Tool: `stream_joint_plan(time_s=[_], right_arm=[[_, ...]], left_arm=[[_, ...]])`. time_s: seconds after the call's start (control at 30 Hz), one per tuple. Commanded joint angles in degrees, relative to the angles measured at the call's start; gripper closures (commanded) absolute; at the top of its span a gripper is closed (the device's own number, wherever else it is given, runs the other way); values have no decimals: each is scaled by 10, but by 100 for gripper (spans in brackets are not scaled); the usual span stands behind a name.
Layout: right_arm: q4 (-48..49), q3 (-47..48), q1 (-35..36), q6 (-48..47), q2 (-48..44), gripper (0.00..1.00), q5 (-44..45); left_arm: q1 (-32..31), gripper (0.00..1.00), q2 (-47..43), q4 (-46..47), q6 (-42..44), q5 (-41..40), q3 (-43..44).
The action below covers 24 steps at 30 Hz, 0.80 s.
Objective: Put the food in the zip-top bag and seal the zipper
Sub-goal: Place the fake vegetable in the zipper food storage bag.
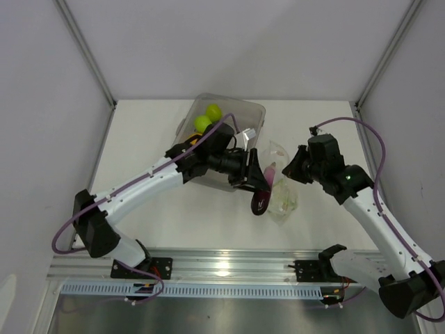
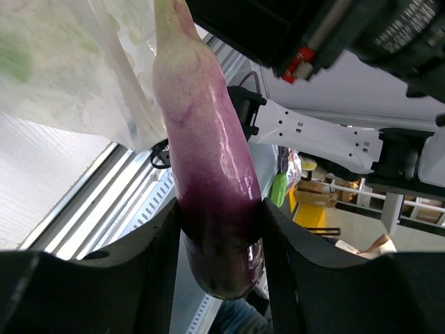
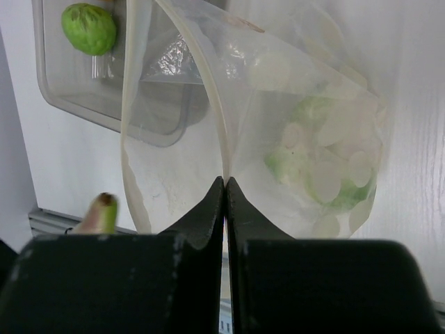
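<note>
The eggplant's pale stem end [image 3: 106, 204] is toward the bag's opening [image 3: 175, 153]. My left gripper should push the eggplant in until its purple body is inside, and then let go.
My left gripper [image 1: 257, 189] [image 2: 221, 233] is shut on the dark lower end of the purple eggplant piece [image 1: 268, 174] [image 2: 205, 139]. It holds the piece in the air, pale stem end toward the clear zip-top bag [image 1: 284, 188] [image 2: 62, 62]. My right gripper [image 1: 290, 169] [image 3: 226, 182] is shut on the bag's mouth edge [image 3: 208, 90] and holds it up and open. The white-and-green cauliflower piece [image 3: 316, 156] lies inside the bag. The eggplant's stem tip [image 3: 103, 209] shows just outside the bag's mouth. Two green fruits [image 1: 207, 117] sit in the tray; one shows in the right wrist view [image 3: 88, 28].
The grey translucent tray [image 1: 254, 111] [image 3: 55, 97] stands at the back centre, right behind the left arm's wrist. The bag's lower part rests on the white table [image 1: 139, 139]. An aluminium rail [image 1: 229, 268] runs along the near edge. Frame posts stand at the back corners.
</note>
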Motion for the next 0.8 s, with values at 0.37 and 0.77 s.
stream_joint_plan(time_s=[0.37, 0.77], right_arm=[[-5, 68, 100, 6, -22, 100, 91], [-14, 57, 110, 6, -46, 100, 91]], left_arm=[[4, 99, 65, -12, -74, 25, 40], [61, 99, 46, 20, -104, -11, -5]])
